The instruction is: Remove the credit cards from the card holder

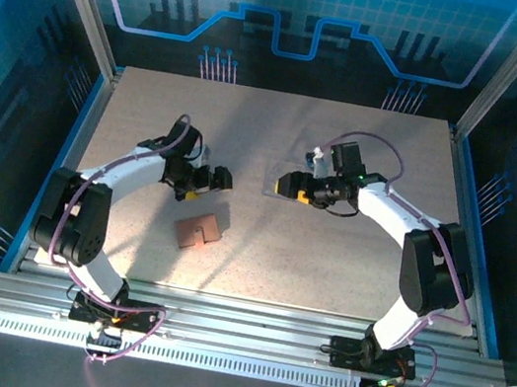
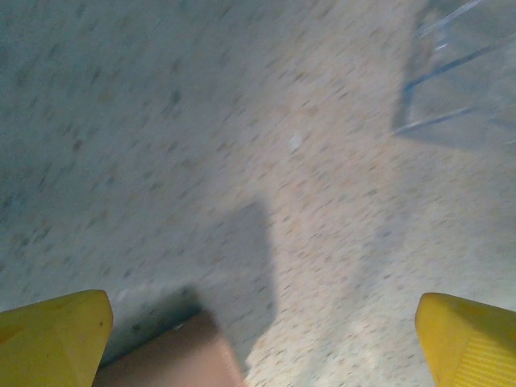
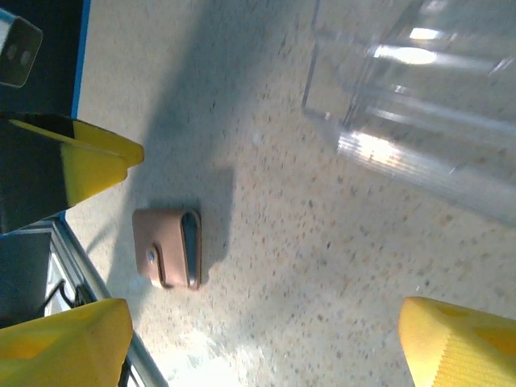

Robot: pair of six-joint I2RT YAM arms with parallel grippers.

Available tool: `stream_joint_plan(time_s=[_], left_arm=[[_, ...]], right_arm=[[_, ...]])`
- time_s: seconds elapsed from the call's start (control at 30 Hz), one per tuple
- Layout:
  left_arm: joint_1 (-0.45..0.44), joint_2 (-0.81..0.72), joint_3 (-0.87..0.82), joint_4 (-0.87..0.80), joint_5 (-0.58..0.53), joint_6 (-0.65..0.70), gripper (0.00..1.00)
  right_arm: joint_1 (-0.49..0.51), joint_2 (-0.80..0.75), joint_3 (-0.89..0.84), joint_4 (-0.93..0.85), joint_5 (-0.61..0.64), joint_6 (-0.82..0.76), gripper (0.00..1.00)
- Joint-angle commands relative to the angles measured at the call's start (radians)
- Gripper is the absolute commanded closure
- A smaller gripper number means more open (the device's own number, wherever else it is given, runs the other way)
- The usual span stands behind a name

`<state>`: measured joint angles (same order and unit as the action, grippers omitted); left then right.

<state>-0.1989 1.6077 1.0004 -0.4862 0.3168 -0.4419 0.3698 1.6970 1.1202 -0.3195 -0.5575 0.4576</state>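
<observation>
I should keep my left gripper going toward the card holder's back edge (image 1: 196,220) and close it there, as the way from its open fingers to the card holder (image 1: 198,233) is clear.
The card holder (image 1: 198,232) lies closed on the table, tan with its tab snapped down, in front of both grippers. In the right wrist view the card holder (image 3: 165,246) shows a dark slot along one edge. No credit cards are in sight; they are hidden. My left gripper (image 1: 212,181) hovers just behind the holder, open, with bare table between its yellow fingers (image 2: 56,339); a corner of the holder (image 2: 173,359) shows low in that view. My right gripper (image 1: 288,187) is open too, further right, with nothing between its fingertips (image 3: 459,343).
A clear plastic tray (image 1: 286,180) sits on the table under the right gripper, also seen as the tray (image 3: 419,97) and the tray (image 2: 468,72). The left gripper's yellow and black finger (image 3: 72,161) reaches into the right wrist view. Speckled tabletop (image 1: 326,266) surrounds the holder.
</observation>
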Motion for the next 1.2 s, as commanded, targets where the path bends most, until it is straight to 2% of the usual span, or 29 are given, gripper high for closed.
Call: stream_joint_plan(time_s=[0.0, 0.2, 0.4, 0.57, 0.7, 0.87, 1.07, 1.17], left_arm=[[0.004, -0.039, -0.058, -0.089, -0.042, 0.018, 0.02], [0.003, -0.046, -0.113, -0.081, -0.012, -0.010, 0.01], [-0.007, -0.125, -0.166, -0.094, 0.001, -0.041, 0.02], [-0.046, -0.157, -0.227, -0.063, 0.043, -0.097, 0.04], [-0.098, -0.177, -0.273, -0.010, 0.067, -0.167, 0.12], [-0.151, -0.209, -0.309, 0.072, 0.086, -0.256, 0.16], [-0.225, -0.175, -0.307, 0.199, 0.124, -0.361, 0.32], [-0.271, -0.162, -0.310, 0.250, 0.127, -0.411, 0.33]], right_arm=[[0.004, -0.049, -0.043, -0.069, -0.003, -0.013, 0.13], [0.031, -0.083, -0.068, -0.095, -0.015, -0.012, 0.14], [0.057, -0.098, -0.079, -0.123, -0.013, -0.018, 0.14], [0.088, -0.100, -0.081, -0.131, -0.003, -0.001, 0.16], [0.121, -0.102, -0.087, -0.132, 0.037, 0.032, 0.20], [0.163, -0.089, -0.095, -0.119, 0.063, 0.065, 0.22], [0.200, -0.076, -0.098, -0.117, 0.110, 0.122, 0.31], [0.208, -0.090, -0.117, -0.121, 0.136, 0.150, 0.33]])
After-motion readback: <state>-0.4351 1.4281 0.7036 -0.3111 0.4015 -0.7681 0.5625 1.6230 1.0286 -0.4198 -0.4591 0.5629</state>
